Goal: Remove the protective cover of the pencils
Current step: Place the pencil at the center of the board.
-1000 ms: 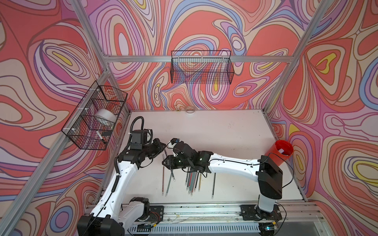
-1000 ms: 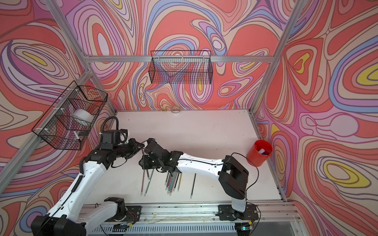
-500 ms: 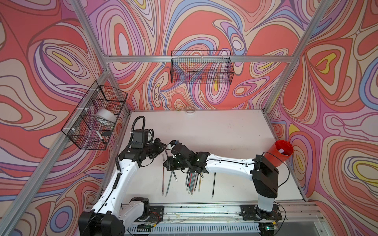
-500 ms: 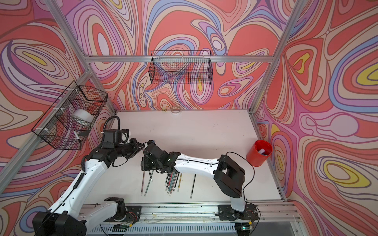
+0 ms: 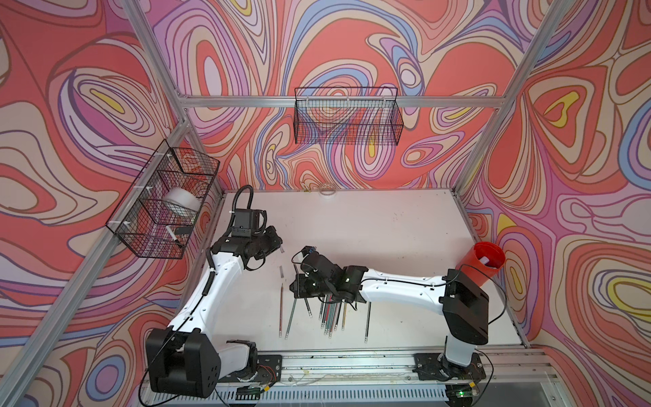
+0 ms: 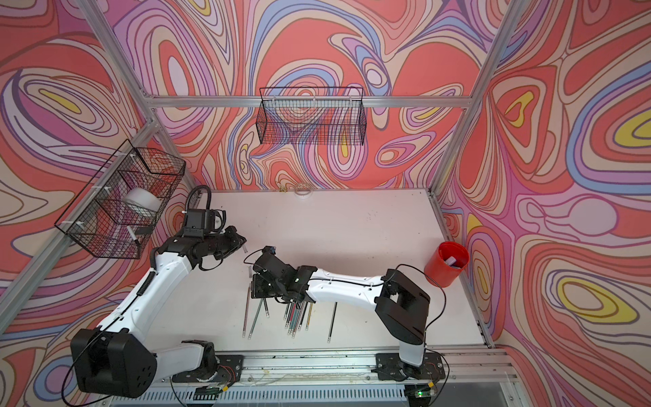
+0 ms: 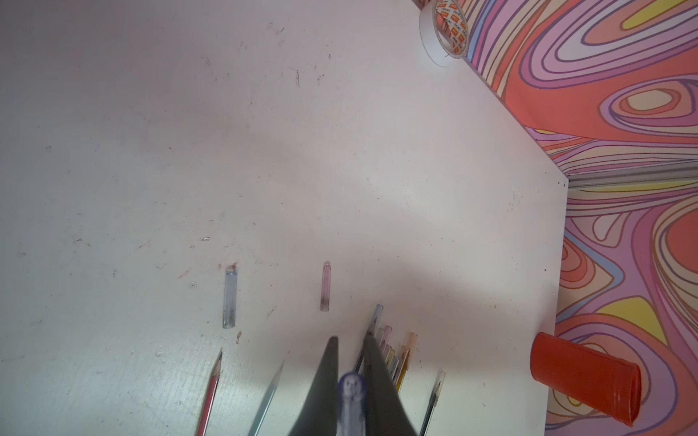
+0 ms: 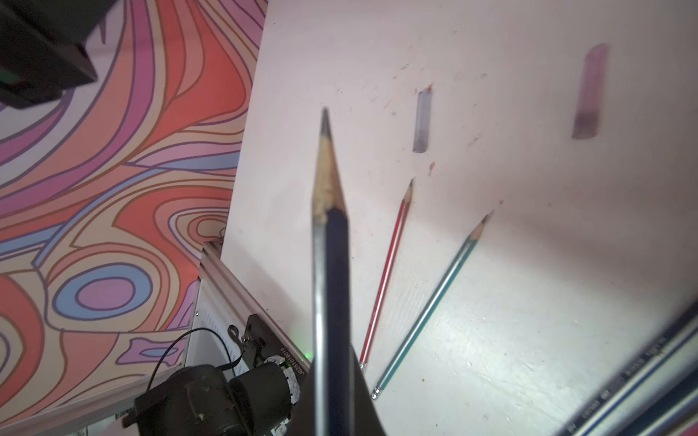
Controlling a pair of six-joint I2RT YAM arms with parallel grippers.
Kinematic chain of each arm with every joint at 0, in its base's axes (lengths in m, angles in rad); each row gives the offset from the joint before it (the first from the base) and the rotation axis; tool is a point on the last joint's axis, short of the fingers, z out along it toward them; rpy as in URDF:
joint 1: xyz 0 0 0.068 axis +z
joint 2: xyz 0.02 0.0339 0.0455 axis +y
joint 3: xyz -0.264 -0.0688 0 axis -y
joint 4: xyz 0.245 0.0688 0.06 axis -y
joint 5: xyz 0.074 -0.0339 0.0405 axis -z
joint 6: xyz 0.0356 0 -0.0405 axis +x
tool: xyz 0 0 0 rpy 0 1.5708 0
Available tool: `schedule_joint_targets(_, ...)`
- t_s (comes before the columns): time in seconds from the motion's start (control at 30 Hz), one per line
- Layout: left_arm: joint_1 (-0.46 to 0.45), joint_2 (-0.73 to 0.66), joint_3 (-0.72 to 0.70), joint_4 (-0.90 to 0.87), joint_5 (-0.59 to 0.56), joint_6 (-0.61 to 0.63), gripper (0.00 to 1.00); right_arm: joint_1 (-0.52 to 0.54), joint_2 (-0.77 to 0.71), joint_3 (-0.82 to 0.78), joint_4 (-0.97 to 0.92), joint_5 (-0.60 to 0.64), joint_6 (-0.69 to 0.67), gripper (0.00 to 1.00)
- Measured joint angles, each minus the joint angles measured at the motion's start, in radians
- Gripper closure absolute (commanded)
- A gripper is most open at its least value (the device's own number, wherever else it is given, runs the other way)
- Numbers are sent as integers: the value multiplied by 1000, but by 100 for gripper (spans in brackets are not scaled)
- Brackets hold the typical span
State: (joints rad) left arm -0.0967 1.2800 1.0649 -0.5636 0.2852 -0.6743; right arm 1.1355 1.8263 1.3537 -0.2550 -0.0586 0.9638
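Note:
The dark pencil's point (image 8: 326, 156) is clear of its cover, so my right gripper keeps bringing that pencil down next to the teal pencil until it lies flat.
My left gripper (image 7: 350, 341) is shut on a bluish translucent protective cover (image 7: 351, 392), held above the table at the left (image 5: 280, 246). My right gripper (image 8: 334, 362) is shut on a dark pencil (image 8: 332, 264) whose sharpened tip is bare; in both top views it hangs over the pencil row (image 5: 299, 282) (image 6: 259, 282). A red pencil (image 8: 389, 271) and a teal pencil (image 8: 434, 298) lie uncovered. A grey cover (image 7: 229, 296) and a pink cover (image 7: 325, 287) lie loose. Several pencils (image 7: 393, 355) in a bunch still wear covers, as does a black one (image 7: 434, 396).
A red cup (image 5: 482, 260) stands at the table's right edge. A tape roll (image 7: 443, 34) lies by the back wall. Wire baskets hang on the left wall (image 5: 165, 204) and the back wall (image 5: 347, 119). The rail (image 5: 352, 363) runs along the front.
The right gripper's jaws have closed tight on the dark pencil. Both arms have shifted, the left one clearly, and the grippers have drawn apart.

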Motion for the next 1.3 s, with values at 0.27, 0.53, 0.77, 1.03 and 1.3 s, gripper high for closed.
schedule_joint_targets(0.27, -38, 135, 13, -9, -48, 27, 100, 4, 68, 85, -260, 102, 99, 100)
schedule_joint_targets(0.53, -114, 276, 55, -31, -77, 45, 100, 5, 206, 140, -417, 106, 141, 100)
schedule_joint_targets(0.77, -158, 367, 101, -39, -88, 55, 100, 5, 266, 175, -476, 75, 157, 100)
schedule_joint_targets(1.03, -168, 472, 121, -57, -106, 70, 100, 5, 293, 202, -494, 43, 156, 93)
schedule_joint_targets(1.3, -172, 537, 148, -86, -122, 81, 100, 5, 319, 238, -499, 13, 155, 86)
